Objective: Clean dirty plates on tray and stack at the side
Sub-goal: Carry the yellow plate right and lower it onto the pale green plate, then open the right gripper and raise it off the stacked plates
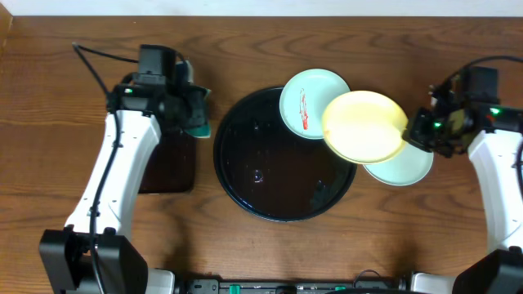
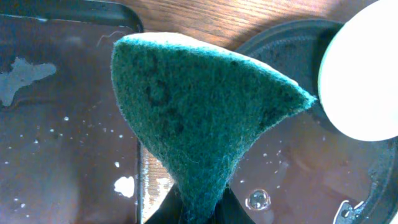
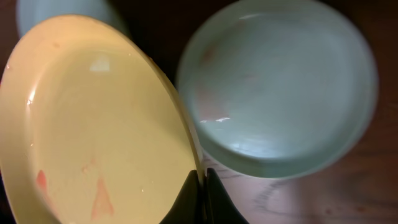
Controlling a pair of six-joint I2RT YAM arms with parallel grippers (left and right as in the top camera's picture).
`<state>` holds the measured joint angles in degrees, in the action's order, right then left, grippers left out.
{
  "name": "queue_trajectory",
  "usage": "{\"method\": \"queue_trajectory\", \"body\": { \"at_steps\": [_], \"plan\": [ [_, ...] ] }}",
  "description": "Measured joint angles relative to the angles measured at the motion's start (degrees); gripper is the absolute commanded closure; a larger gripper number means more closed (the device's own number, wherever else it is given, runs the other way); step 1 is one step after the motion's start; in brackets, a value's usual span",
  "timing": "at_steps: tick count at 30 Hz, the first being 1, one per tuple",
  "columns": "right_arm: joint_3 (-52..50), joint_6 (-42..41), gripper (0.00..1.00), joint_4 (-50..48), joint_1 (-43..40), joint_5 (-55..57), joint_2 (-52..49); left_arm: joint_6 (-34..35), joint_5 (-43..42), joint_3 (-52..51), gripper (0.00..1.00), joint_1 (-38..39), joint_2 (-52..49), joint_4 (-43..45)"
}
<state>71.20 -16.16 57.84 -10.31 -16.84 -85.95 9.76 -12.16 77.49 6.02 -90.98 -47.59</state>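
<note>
The yellow plate (image 1: 364, 126) is face up and gripped by its rim, and the robot's right gripper should go on carrying it until it rests on the empty mint-green plate (image 1: 404, 169) beside the tray.
My right gripper (image 1: 415, 131) is shut on the rim of the pale yellow plate (image 1: 364, 125) and holds it raised over the right edge of the round black tray (image 1: 237, 175). In the right wrist view the yellow plate (image 3: 93, 124) shows faint red smears, with the jaws (image 3: 202, 180) pinching its edge. A mint-green plate (image 1: 302, 100) with a red smear rests on the tray's far rim. A second mint-green plate (image 1: 409, 167) lies on the wood right of the tray, also in the right wrist view (image 3: 280, 87). My left gripper (image 1: 196, 114) is shut on a green sponge (image 2: 199, 118).
A smaller rectangular black tray (image 1: 167, 167), wet and spotted, lies left of the round tray under the left arm; it shows in the left wrist view (image 2: 62, 124). Water drops sit on the round tray (image 2: 292, 174). Brown wood tabletop (image 1: 392, 237) surrounds everything.
</note>
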Motion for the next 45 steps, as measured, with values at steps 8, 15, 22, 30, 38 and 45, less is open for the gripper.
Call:
{"method": "queue_trajectory", "body": {
  "at_steps": [8, 15, 22, 30, 38, 45],
  "plan": [
    [0.0, 1.75, 0.99, 2.36, -7.93, 6.54, 0.0, 0.98, 2.95, 0.0, 0.93, 3.17, 0.0, 0.04],
    [-2.71, 1.77, 0.99, -1.9, -9.92, 10.05, 0.11, 1.18, 3.54, 0.0, 0.93, 3.21, 0.0, 0.13],
    [-12.87, 1.73, 0.96, -11.96, -9.92, 10.6, 0.07, 1.2, 3.56, 0.0, 0.92, 3.21, 0.0, 0.2],
    [-16.63, 1.64, 0.69, -16.41, -9.94, 12.33, -0.24, 1.2, 3.56, 0.0, 0.92, 3.21, 0.0, 0.22],
    [-14.91, 1.09, 0.64, -14.62, -9.94, 12.11, -0.31, 1.2, 3.56, 0.0, 0.93, 3.21, 0.0, 0.22],
    [-5.84, 1.14, 0.6, -13.7, -8.04, 6.19, -0.35, 1.2, 3.56, 0.0, 0.92, 3.21, 0.0, 0.22]
  ]
}}
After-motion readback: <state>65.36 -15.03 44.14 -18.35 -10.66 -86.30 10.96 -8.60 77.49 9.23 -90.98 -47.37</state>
